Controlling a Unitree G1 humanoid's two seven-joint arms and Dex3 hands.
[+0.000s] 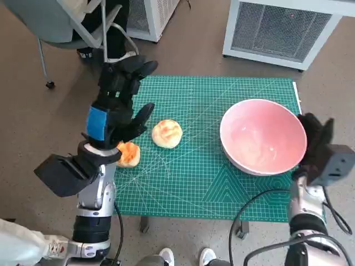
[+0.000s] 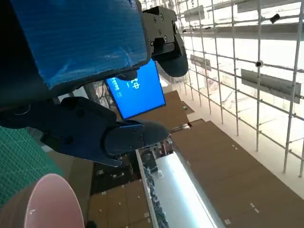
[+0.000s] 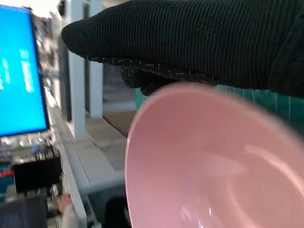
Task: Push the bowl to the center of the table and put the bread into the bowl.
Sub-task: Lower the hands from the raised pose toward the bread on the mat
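Note:
I can see only an end of the golden twisted bread sticking out under my left gripper, so I should expect a long loaf that is partly covered there.
The pink bowl stands on the right part of the green mat, close to the table's right edge. My gloved right hand rests against the bowl's right outer side, fingers stretched along it; in the right wrist view the glove lies over the bowl's rim. A round pale bread roll lies left of the mat's middle. My left hand hovers above the mat's left edge, fingers spread and holding nothing. The left wrist view shows its fingers and a part of the bowl.
An orange-and-white piece of food lies on the mat under my left wrist. A white cabinet stands behind the table, and a chair stands at the back left. Shoes show at the front edge.

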